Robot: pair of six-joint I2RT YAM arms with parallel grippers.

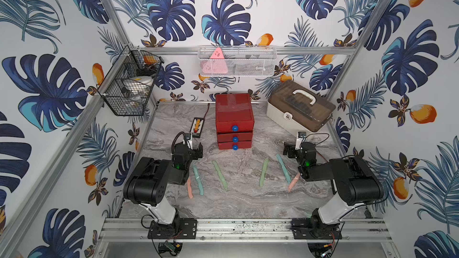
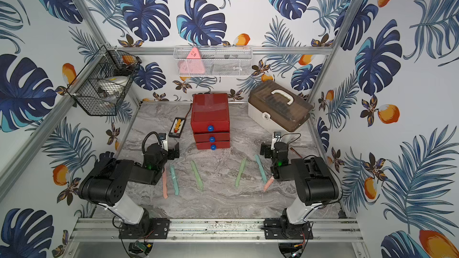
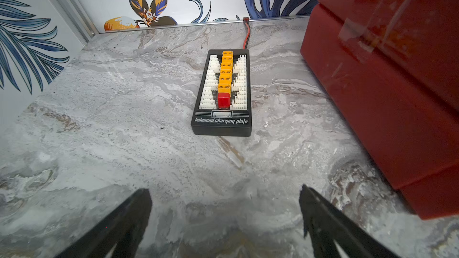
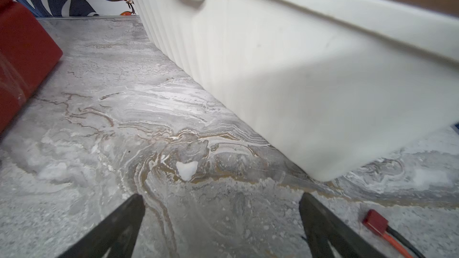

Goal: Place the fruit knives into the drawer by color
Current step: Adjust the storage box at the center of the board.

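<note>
My left gripper will make the red drawer (image 1: pixel 234 121) turn as one block when I push it, because clear tape (image 3: pixel 362 34) runs across the seam on its side.
The red drawer (image 1: pixel 234 120) (image 2: pixel 210 120) stands at the back middle with all three blue-knobbed fronts shut. The fruit knives lie flat in front of it. On the left are a pink one (image 1: pixel 190 189), a teal one (image 1: pixel 198 179) and a green one (image 1: pixel 219 174). On the right are a green one (image 1: pixel 263 172), a teal one (image 1: pixel 284 168) and a pink one (image 1: pixel 293 182), partly under the right arm. My left gripper (image 1: pixel 193 151) (image 3: pixel 224 192) hangs open and empty left of the drawer (image 3: pixel 397 95). My right gripper (image 1: pixel 293 150) (image 4: pixel 221 197) is open and empty to its right.
A black charging plate (image 1: pixel 197 125) (image 3: pixel 222 93) lies just ahead of the left gripper. A beige case (image 1: pixel 300 110) (image 4: pixel 298 70) sits close ahead of the right gripper, with a red connector (image 4: pixel 375 220) beside it. A black wire basket (image 1: pixel 129 83) and a white mesh basket (image 1: pixel 237 62) hang on the walls.
</note>
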